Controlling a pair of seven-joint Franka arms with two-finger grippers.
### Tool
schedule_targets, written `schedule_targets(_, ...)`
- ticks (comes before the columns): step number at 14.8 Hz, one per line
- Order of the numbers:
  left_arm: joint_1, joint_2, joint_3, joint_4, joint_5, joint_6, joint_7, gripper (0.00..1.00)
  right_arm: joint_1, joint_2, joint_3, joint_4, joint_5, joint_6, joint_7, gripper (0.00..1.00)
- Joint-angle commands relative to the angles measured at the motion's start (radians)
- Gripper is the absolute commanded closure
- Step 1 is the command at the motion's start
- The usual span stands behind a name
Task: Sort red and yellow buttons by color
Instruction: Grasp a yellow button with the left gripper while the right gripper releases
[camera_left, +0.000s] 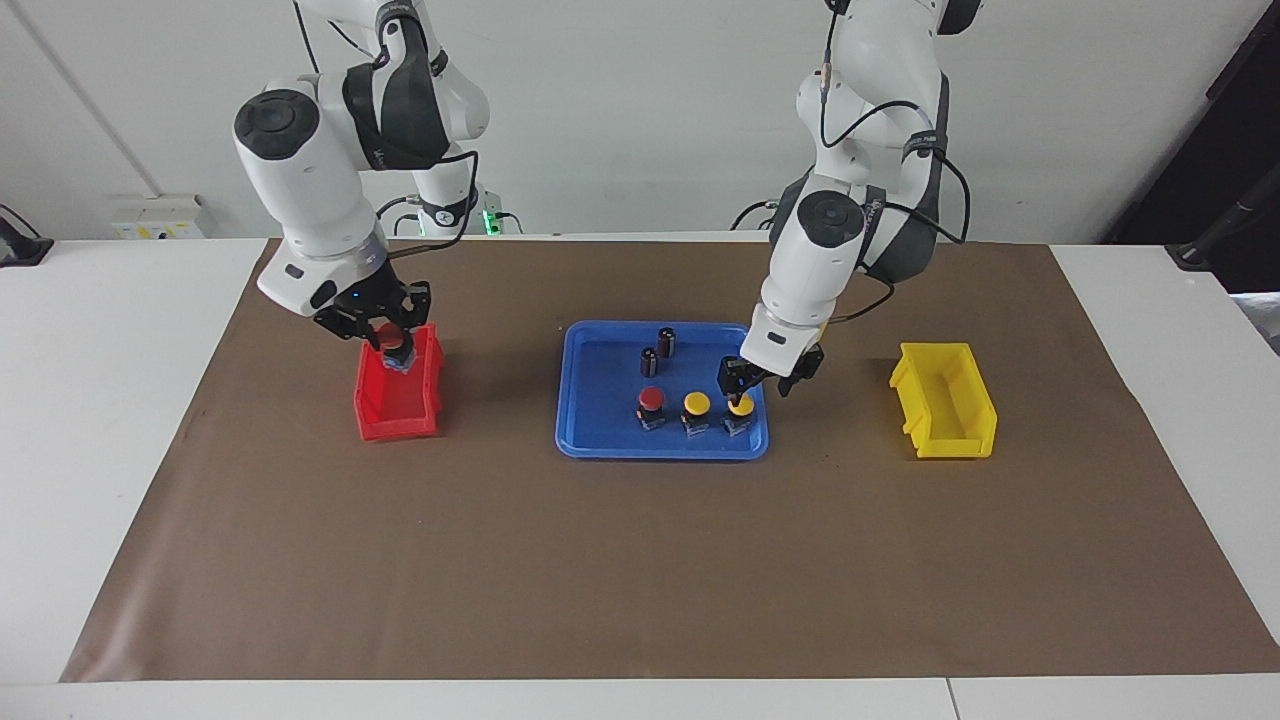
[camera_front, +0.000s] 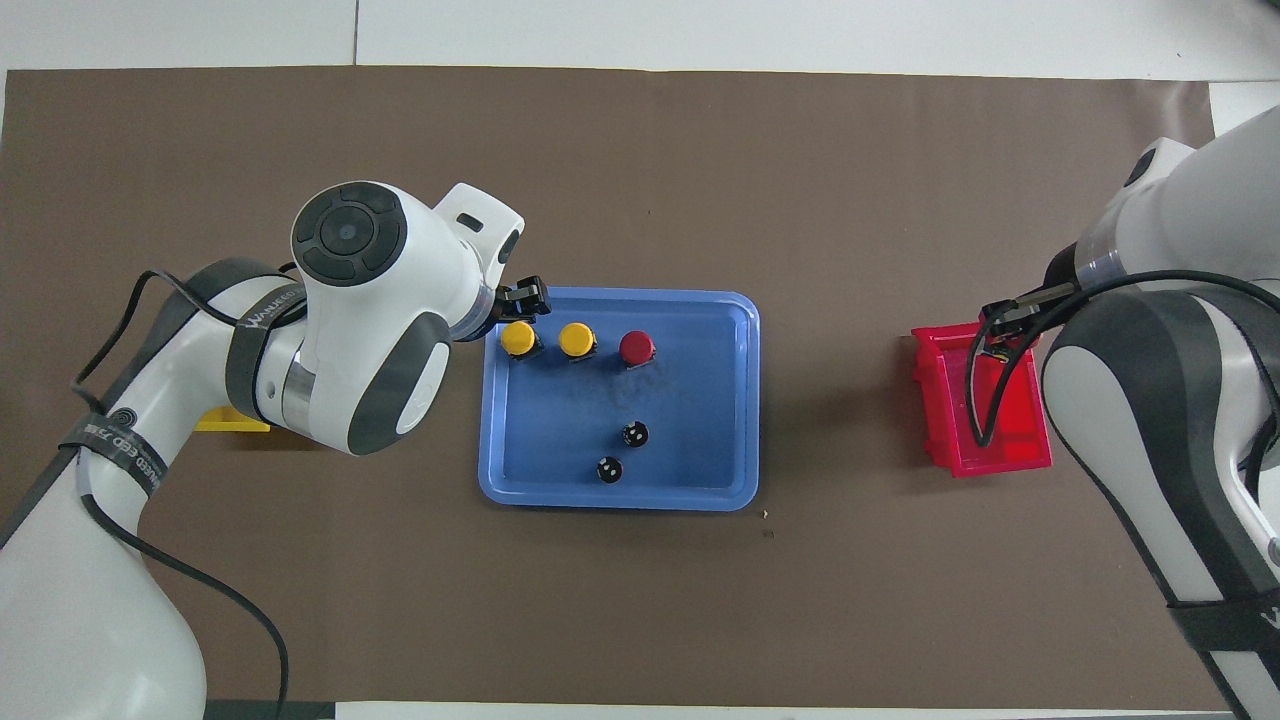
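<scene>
My gripper is going to lift the end yellow button (camera_front: 518, 338). The button will come up whole, base and cap together, because a black base (camera_front: 529, 353) shows tight under the yellow button's cap.
A blue tray (camera_left: 600, 440) (camera_front: 560, 440) holds one red button (camera_left: 651, 400) (camera_front: 637, 347) and two yellow buttons (camera_left: 696, 404) (camera_front: 576, 339) in a row. My left gripper (camera_left: 758, 388) (camera_front: 527, 298) is open, low over the tray beside the end yellow button (camera_left: 740, 405) (camera_front: 517, 338) at the left arm's end of the row. My right gripper (camera_left: 392, 345) (camera_front: 1000, 340) is shut on the second red button (camera_left: 394, 342), held just above the red bin (camera_left: 400, 420) (camera_front: 1000, 455).
Two dark capless cylinders (camera_left: 666, 340) (camera_front: 634, 434) stand in the tray, nearer to the robots than the buttons. A yellow bin (camera_left: 945, 420) (camera_front: 235, 424) sits toward the left arm's end, mostly hidden under the left arm in the overhead view. A brown mat (camera_left: 640, 570) covers the table.
</scene>
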Motion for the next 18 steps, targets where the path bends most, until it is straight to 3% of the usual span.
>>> schedule_targets(1, -0.028, 0.022, 0.016, -0.033, -0.023, 0.064, -0.013, 0.18, -0.025, -0.095, 0.008, -0.185, 0.032, 0.122, -0.044, 0.63)
schedule_targets(8, -0.036, 0.031, 0.016, -0.033, -0.023, 0.049, -0.019, 0.19, -0.024, -0.120, -0.036, -0.339, 0.094, 0.239, -0.073, 0.63)
schedule_targets(12, -0.036, 0.031, 0.016, -0.035, -0.023, 0.050, -0.019, 0.33, -0.020, -0.141, -0.036, -0.426, 0.094, 0.337, -0.078, 0.63)
schedule_targets(18, -0.036, 0.031, 0.016, -0.036, -0.023, 0.055, -0.021, 0.33, -0.024, -0.132, -0.038, -0.526, 0.094, 0.440, -0.092, 0.62)
